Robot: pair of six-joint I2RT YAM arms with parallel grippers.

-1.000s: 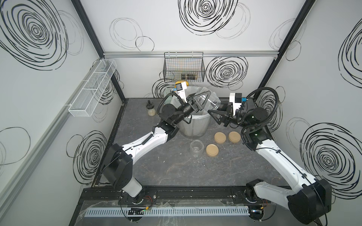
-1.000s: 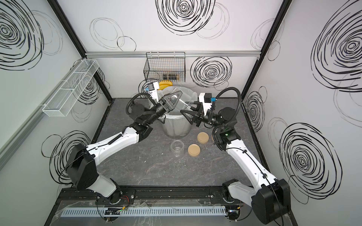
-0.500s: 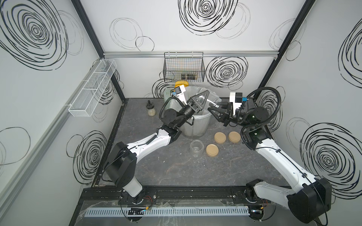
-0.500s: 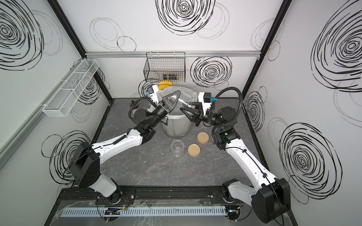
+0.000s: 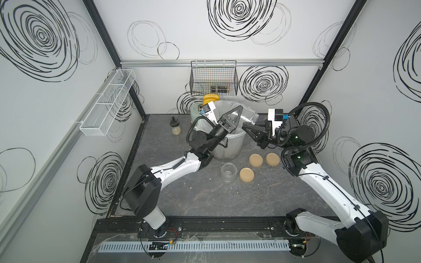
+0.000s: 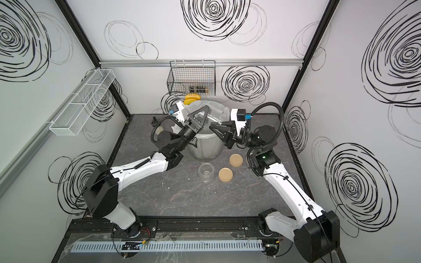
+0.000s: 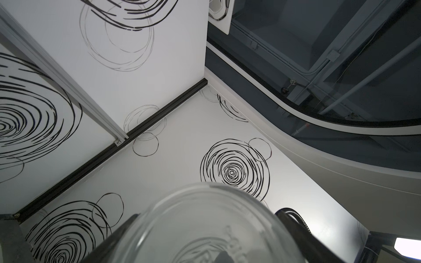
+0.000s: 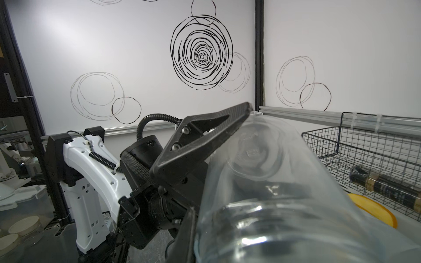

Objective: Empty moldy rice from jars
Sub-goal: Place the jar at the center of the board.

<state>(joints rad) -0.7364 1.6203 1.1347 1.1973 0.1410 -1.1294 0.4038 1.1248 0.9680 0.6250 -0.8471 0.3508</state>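
Note:
The empty jar is already held by its neck in my right gripper, so next my left gripper should move back toward its base, and my right gripper will stand it next to the upright jar.
My left gripper is shut on a clear jar that lies on its side above the mesh bin, mouth toward my right arm. In the left wrist view the jar fills the space between the dark fingers. My right gripper is shut, its tips against the jar's neck. Whether it pinches the glass I cannot tell. A second jar stands open and upright in front of the bin. Both look empty, and the moldy rice is out of view.
Three tan lids lie flat right of the upright jar. A small black-stoppered bottle stands at the back left. A black wire basket hangs on the back wall, and a white wire rack on the left wall.
My right gripper's jaws have closed from wide open and its tips have come up against the jar's mouth end. My left gripper has kept hold of the jar over the bin.

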